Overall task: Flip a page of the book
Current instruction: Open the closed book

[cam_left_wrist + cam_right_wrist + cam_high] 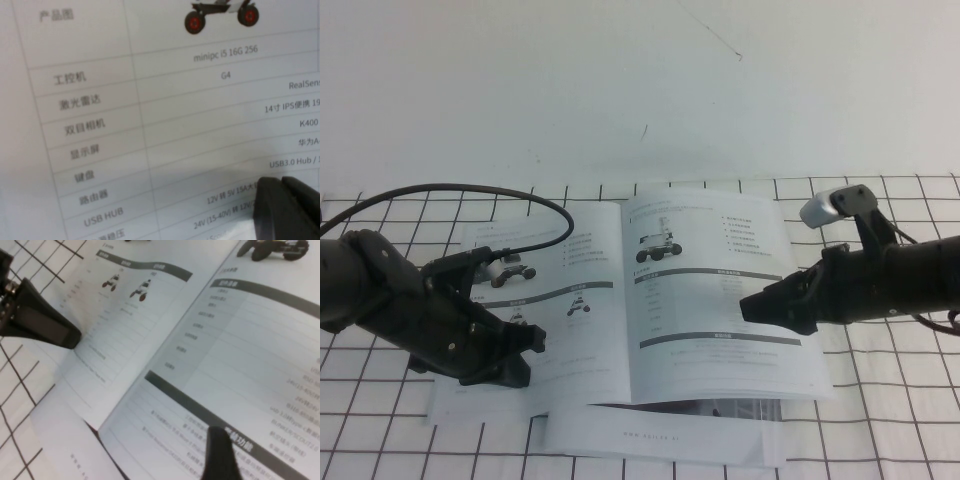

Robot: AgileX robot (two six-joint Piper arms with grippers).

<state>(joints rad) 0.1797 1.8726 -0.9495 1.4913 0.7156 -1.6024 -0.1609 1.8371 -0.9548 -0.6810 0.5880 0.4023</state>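
Note:
I can see the page lies flat (pixel 718 308) with my right fingers well inside, so next I return toward its outer edge (pixel 808 348), press and push toward the book's spine.
The book (pixel 620 330) lies open on the gridded table. The page (pixel 710 290), with a rover photo, a bullet list and two grey bars, lies on the right side, and it also shows in the right wrist view (pixel 240 355). My right gripper (pixel 748 307) is open, its tip over this page's lower grey bar (pixel 218 437). My left gripper (pixel 525 345) is shut and rests on the left-hand page (pixel 570 330). The left wrist view shows its fingertips (pixel 281 187) against a printed table.
A plain white booklet (pixel 660 440) with one line of tiny text lies under the book's near edge. The table (pixel 880 420) is white with a black grid. A white wall (pixel 640 80) stands behind it. A black cable (pixel 470 190) arcs over the left arm.

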